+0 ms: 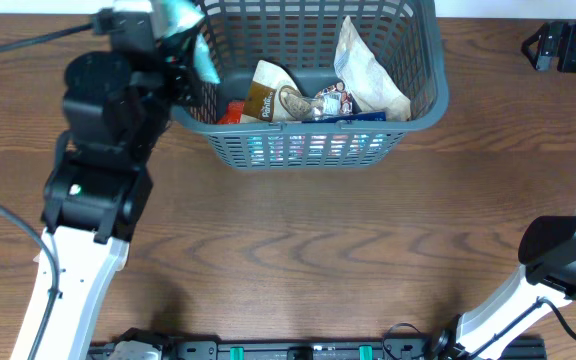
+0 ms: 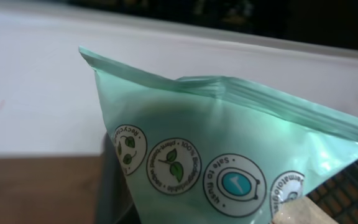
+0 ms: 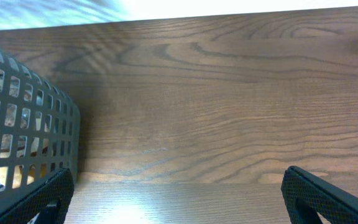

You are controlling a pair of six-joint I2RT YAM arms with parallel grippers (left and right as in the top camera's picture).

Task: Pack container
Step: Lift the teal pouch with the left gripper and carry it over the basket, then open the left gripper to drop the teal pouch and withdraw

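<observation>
The mint-green wipes packet [image 1: 205,62] is clear of the basket's rim and has room [image 1: 234,88] next to the brown packet, so the robot's left gripper continues to lower it inward until the packet is inside.
The container [image 1: 313,145] is a dark grey-green lattice basket at the far centre of the table. It holds several snack packets: a brown one [image 1: 266,98], a white crinkled one [image 1: 368,75] and a blue one [image 1: 353,115]. My left gripper [image 1: 180,40] is shut on a mint-green wipes packet [image 1: 200,55] and holds it over the basket's left rim. In the left wrist view that packet [image 2: 229,155] fills the lower middle and right of the frame and hides the fingers. My right gripper [image 1: 540,45] is open and empty to the right of the basket. In the right wrist view its fingers [image 3: 179,202] are spread wide over bare wood.
The wooden table [image 1: 348,250] extends in front of the basket. The basket's wall [image 3: 23,124] shows at the left of the right wrist view. My right arm's lower link [image 1: 558,260] stands at the near right. A white wall lies behind the table [image 2: 36,93].
</observation>
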